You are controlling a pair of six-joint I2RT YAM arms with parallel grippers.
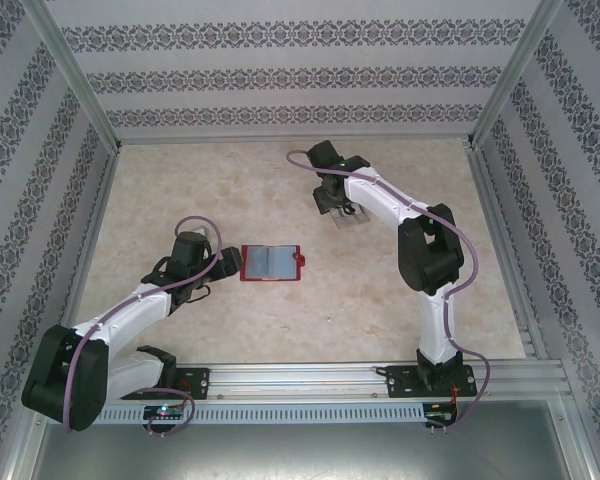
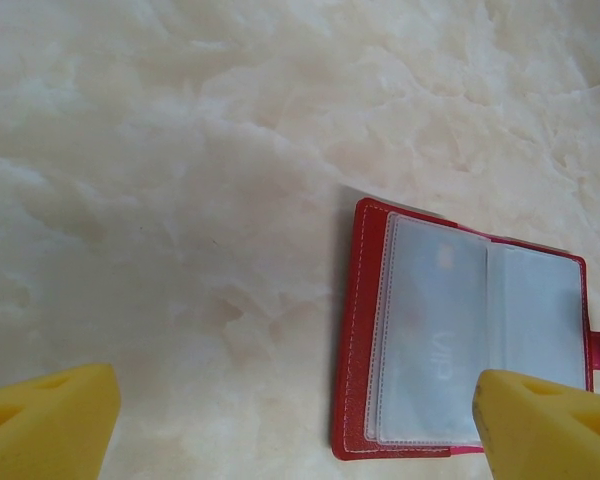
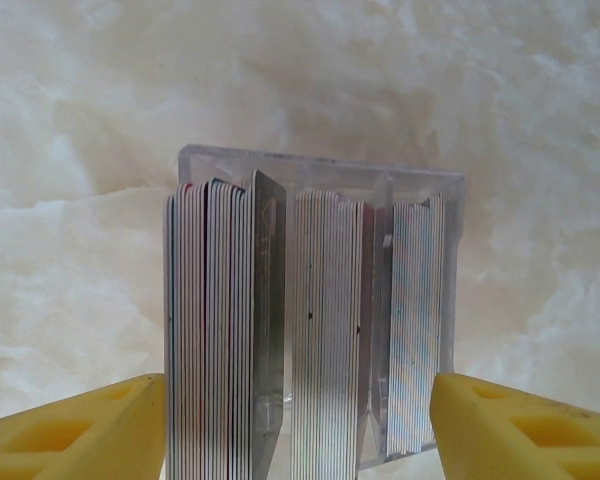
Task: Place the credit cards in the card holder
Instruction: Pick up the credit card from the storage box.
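My right gripper's fingertips straddle all the card stacks (image 3: 325,310), so next I work a fingertip into the stack (image 3: 210,310) by the leaning black card before pinching a single card.
The red card holder (image 1: 270,263) lies open and flat on the table, its clear pockets facing up. In the left wrist view the card holder (image 2: 355,340) has a light card marked VIP (image 2: 435,340) showing through its left pocket. My left gripper (image 1: 223,266) (image 2: 298,440) is open at the holder's left edge, with one yellow fingertip (image 2: 550,425) over the pocket's corner. Farther back, several credit cards (image 3: 215,330) stand on edge in three stacks. My right gripper (image 1: 342,212) (image 3: 298,430) is open above them, a fingertip on each side of the stacks.
The card stacks stand in a clear plastic rack (image 3: 320,165) (image 1: 348,220) at the back middle of the marble table (image 1: 180,180). Patterned walls and metal rails close in the left, right and far sides.
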